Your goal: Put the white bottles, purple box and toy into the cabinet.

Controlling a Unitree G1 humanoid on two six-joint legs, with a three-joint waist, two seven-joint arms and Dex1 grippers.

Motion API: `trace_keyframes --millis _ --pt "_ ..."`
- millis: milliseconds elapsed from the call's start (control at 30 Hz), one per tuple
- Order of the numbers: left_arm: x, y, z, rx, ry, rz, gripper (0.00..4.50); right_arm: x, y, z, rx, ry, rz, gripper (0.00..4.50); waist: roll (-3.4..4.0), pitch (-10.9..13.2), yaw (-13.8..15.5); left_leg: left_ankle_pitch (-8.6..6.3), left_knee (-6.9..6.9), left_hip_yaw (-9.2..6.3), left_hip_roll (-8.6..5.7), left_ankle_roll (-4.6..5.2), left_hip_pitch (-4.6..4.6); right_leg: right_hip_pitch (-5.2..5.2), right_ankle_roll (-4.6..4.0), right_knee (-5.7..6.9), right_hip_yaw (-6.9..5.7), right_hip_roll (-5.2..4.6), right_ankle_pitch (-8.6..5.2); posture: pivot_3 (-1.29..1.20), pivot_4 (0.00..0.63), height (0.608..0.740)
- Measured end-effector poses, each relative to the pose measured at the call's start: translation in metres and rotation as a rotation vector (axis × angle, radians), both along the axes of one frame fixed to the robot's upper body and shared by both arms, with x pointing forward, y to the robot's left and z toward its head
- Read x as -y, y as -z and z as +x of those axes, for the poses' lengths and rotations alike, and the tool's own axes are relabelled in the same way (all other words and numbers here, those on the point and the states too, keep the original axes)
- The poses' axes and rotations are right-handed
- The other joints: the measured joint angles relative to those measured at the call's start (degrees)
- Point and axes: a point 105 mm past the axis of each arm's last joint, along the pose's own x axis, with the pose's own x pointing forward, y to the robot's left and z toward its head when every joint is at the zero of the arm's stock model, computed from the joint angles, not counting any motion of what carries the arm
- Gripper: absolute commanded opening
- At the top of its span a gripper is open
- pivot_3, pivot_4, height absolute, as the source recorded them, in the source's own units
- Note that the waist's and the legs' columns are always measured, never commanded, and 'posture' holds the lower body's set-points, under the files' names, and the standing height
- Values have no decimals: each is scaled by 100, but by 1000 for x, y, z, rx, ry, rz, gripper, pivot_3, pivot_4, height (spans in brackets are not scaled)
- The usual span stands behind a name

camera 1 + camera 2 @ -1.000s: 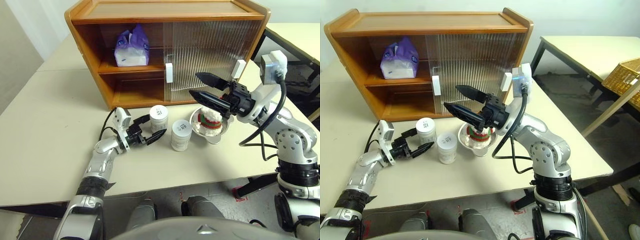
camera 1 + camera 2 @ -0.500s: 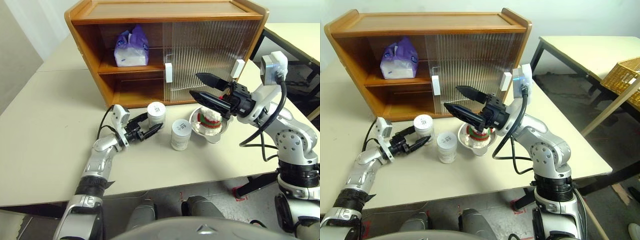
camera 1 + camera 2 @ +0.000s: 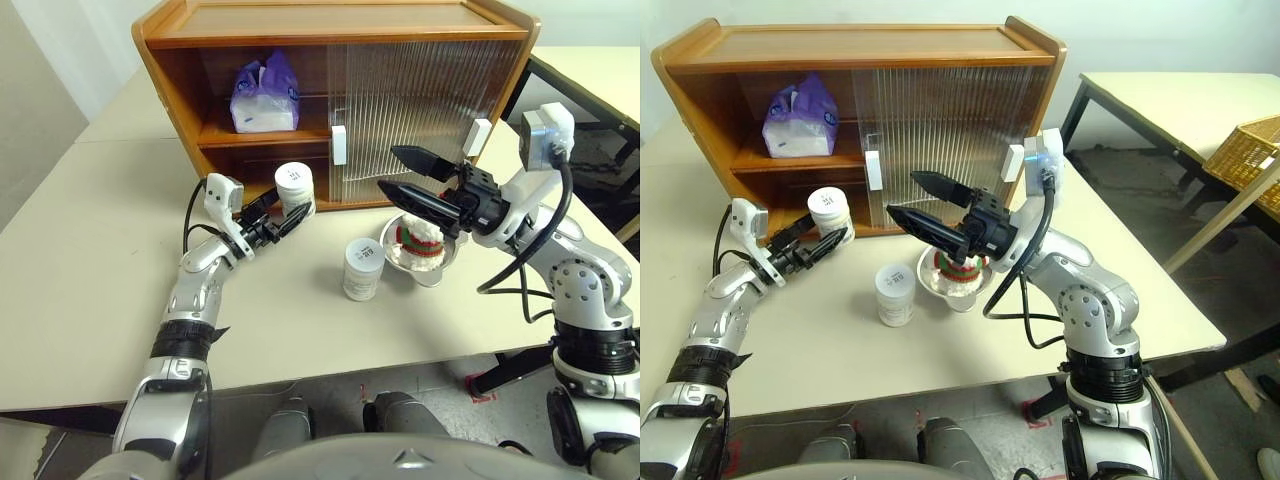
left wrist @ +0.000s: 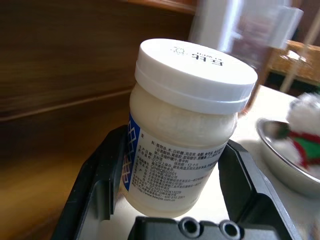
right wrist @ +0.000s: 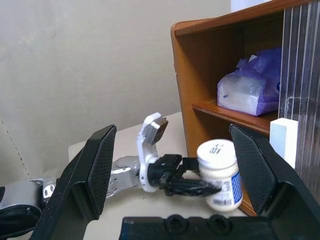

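I should set this white bottle inside with my left gripper, then push it toward the ribbed door (image 3: 352, 182), as another must still fit the lower shelf's narrow opening (image 3: 250, 164).
My left gripper (image 3: 289, 211) is shut on one white bottle (image 3: 293, 187), held off the table just in front of the open left side of the cabinet (image 3: 340, 22), level with its lower shelf. In the left wrist view the bottle (image 4: 184, 125) sits upright between both fingers (image 4: 106, 182). The other white bottle (image 3: 362, 268) stands on the table. The toy (image 3: 421, 239) lies in a steel bowl (image 3: 446, 262). Above the bowl's left side my right gripper (image 3: 388, 168) hovers open and holds nothing. The purple pack (image 3: 264, 95) rests on the upper shelf.
Ribbed sliding doors (image 3: 410, 100) with white handles (image 3: 338, 145) cover the cabinet's right half. The table's front edge (image 3: 330, 372) runs close below the arms. A wicker basket (image 3: 1246, 148) sits on another table at the far right.
My left gripper shut on the white bottle on the table, then lifted it up and toward the cabinet's lower shelf. The right arm kept still.
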Motion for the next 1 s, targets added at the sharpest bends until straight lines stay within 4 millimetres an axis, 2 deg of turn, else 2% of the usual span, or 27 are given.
trace_keyframes --millis 467,800,1000 --pt "-26 11 43 -95 -277 -12 3083 1 1 0 -5 15 0 4500 -1 1 -25 7 3 5 -9 11 -1 1 44 -5 10 1 21 -180 33 740" --pt "-25 17 58 -97 -431 8 3083 1 1 0 -4 17 0 4500 -3 2 -35 19 7 17 -44 29 1 9 89 -7 23 3 23 -184 35 740" --pt "-22 21 62 -101 -498 -10 3083 1 1 0 -5 19 0 4500 -3 2 -49 23 16 41 -57 33 4 14 88 -15 54 2 21 -188 35 740"
